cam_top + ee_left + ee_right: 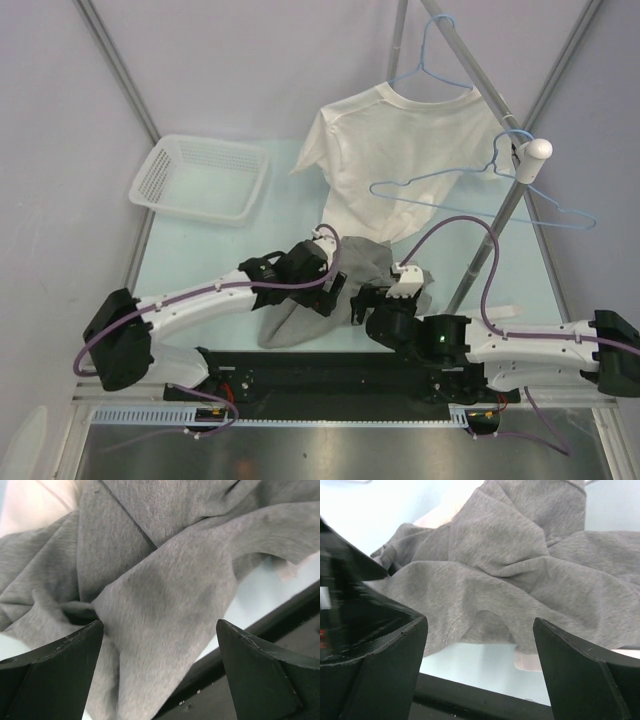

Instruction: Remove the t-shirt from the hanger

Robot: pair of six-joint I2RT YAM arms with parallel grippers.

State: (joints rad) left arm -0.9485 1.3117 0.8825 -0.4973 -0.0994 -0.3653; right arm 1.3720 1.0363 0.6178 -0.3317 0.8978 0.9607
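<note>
The basket [203, 180] is far from the robot's right gripper and the grey t-shirt lies over the white t-shirt's hem [350, 236], so the robot's left gripper needs to take the grey t-shirt to the basket.
A white t-shirt [385, 160] hangs on a blue wire hanger [428, 65] at the back right, its hem reaching the table. A grey t-shirt [372, 262] lies crumpled on the table at the front, off any hanger. It fills the left wrist view [165, 575] and the right wrist view [520, 565]. My left gripper [335, 290] is open, its jaws wide apart low over the grey cloth [160, 630]. My right gripper [362, 305] is open just beside it, facing the grey shirt's near edge [480, 625]. Neither holds anything.
An empty blue hanger [480, 188] hangs on the slanted rack pole [500, 215] under a white knob [538, 150]. A white plastic basket [200, 180] stands at the back left. The black front rail [330, 372] runs just in front of both grippers.
</note>
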